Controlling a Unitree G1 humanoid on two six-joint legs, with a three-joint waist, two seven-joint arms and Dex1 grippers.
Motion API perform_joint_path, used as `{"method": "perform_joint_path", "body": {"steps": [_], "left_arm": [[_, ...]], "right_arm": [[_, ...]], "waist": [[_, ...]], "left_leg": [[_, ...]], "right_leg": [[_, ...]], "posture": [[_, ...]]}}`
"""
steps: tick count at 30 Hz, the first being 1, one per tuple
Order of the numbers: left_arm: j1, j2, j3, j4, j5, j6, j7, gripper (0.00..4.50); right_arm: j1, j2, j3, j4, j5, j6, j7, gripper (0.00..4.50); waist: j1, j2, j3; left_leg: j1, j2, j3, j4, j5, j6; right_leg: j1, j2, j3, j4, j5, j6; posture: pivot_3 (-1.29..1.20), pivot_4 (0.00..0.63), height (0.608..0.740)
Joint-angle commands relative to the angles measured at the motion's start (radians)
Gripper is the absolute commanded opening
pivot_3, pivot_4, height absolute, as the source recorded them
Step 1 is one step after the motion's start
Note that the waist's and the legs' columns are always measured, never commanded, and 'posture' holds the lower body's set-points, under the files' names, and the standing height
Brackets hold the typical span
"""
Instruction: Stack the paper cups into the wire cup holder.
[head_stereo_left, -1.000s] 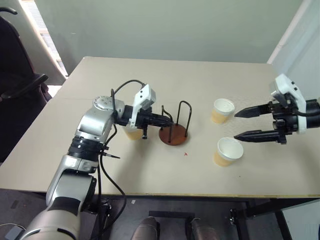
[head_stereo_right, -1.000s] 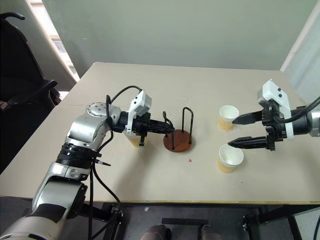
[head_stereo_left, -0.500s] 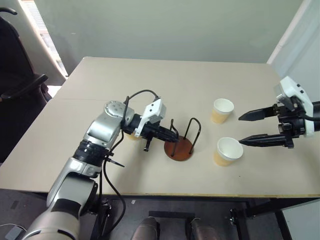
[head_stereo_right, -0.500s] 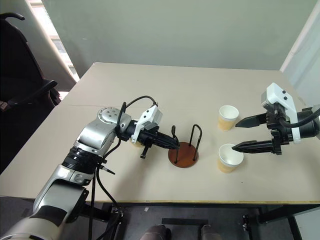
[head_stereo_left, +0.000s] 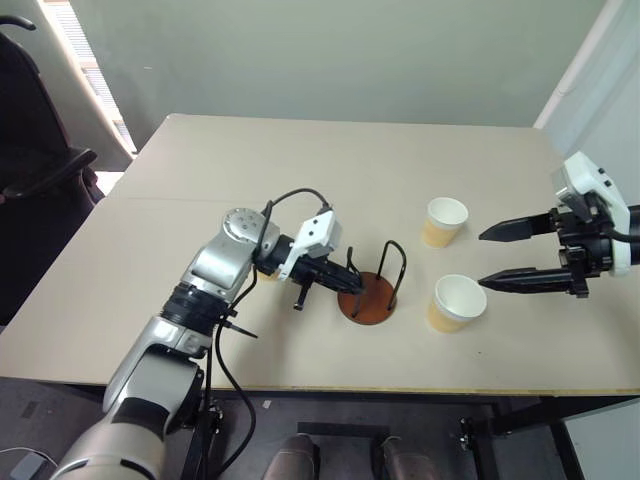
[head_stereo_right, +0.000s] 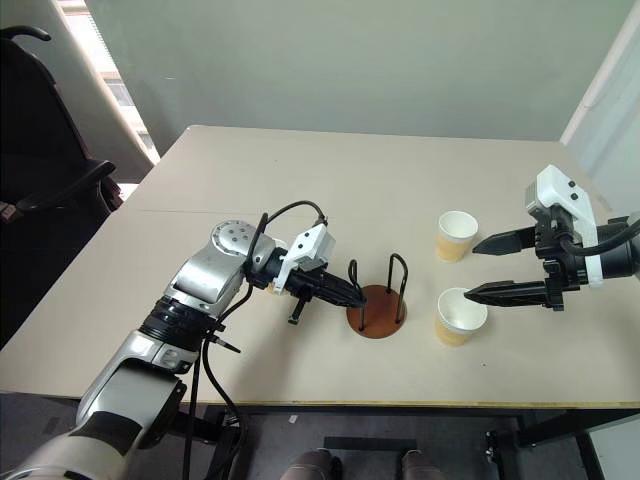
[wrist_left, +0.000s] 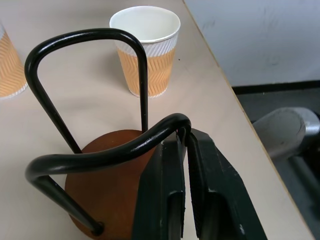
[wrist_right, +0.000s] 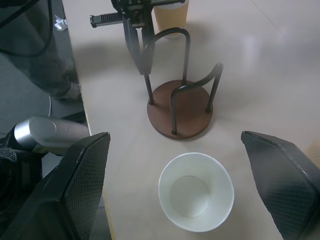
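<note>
My gripper will lower the far cup, and the cup will slip down between the wire loops and stay upright, because the loops stand apart over the reddish-brown disc.
The wire cup holder, a reddish-brown disc with black wire loops, stands on the table near its middle. My left gripper is shut on the top of one loop. Two paper cups stand upright to the right: a far one and a near one. A third cup stands behind my left wrist, mostly hidden in the eye views. My right gripper hangs open just right of the two cups, its lower finger close over the near cup's rim, holding nothing.
The beige table has free room at the back and left. Its front edge runs close below the holder and the near cup. A dark chair stands off the table's left side.
My left gripper has pulled the wire cup holder to the right and toward the table's front edge. The third cup is now mostly hidden behind the left wrist. The right-hand cups have not moved.
</note>
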Motion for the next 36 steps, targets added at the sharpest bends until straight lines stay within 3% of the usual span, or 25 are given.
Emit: {"method": "perform_joint_path", "body": {"steps": [1,10,15,19,27,36], "left_arm": [[0.011,0.020,-0.029,0.010,0.042,-0.023,-0.016,1.09],[-0.002,0.079,0.028,-0.053,0.000,0.006,-0.037,4.28],[-0.007,0.120,0.082,-0.103,-0.049,0.074,-0.041,4.28],[-0.028,0.143,0.125,-0.175,-0.122,0.179,-0.049,4.28],[-0.037,0.244,0.214,-0.191,-0.174,0.255,-0.006,4.31],[0.002,0.345,0.326,-0.176,-0.204,0.290,0.066,4.31]], "right_arm": [[-0.008,-0.017,-0.039,-0.021,0.019,-0.002,-0.001,4.39],[-0.020,-0.020,-0.015,-0.008,0.003,-0.015,0.010,4.39],[-0.038,-0.020,0.010,0.022,-0.027,-0.056,0.032,4.39],[-0.142,0.006,0.112,0.131,-0.126,-0.146,0.075,4.39],[-0.371,0.128,0.300,0.407,-0.355,-0.313,0.134,4.44],[-0.537,0.294,0.443,0.745,-0.657,-0.639,0.124,4.44]], "waist": [[-0.001,0.000,0.000],[-0.001,0.000,0.000],[-0.003,0.000,0.000],[-0.005,0.000,0.000],[-0.013,0.000,0.000],[-0.020,0.001,0.000]], "left_leg": [[0.000,0.000,0.000,0.000,0.000,0.000],[-0.001,0.000,0.000,0.000,-0.001,0.000],[-0.001,0.000,0.000,0.000,-0.002,0.001],[-0.001,0.000,0.000,0.000,-0.002,0.001],[0.000,0.000,0.000,-0.001,-0.003,0.003],[0.000,0.001,0.000,-0.002,-0.003,0.003]], "right_leg": [[0.000,0.000,0.000,0.000,0.000,0.000],[-0.001,0.000,0.000,-0.001,0.000,0.000],[-0.001,0.000,0.000,-0.001,0.000,0.000],[-0.001,0.000,0.000,0.000,0.000,0.000],[-0.002,0.000,0.000,0.001,0.000,-0.001],[-0.005,0.000,0.000,0.001,0.000,-0.003]], "posture": [[0.00,0.150,0.740],[0.00,0.150,0.740],[0.00,0.150,0.740],[0.00,0.150,0.740],[0.00,0.150,0.740],[0.00,0.150,0.740]]}}
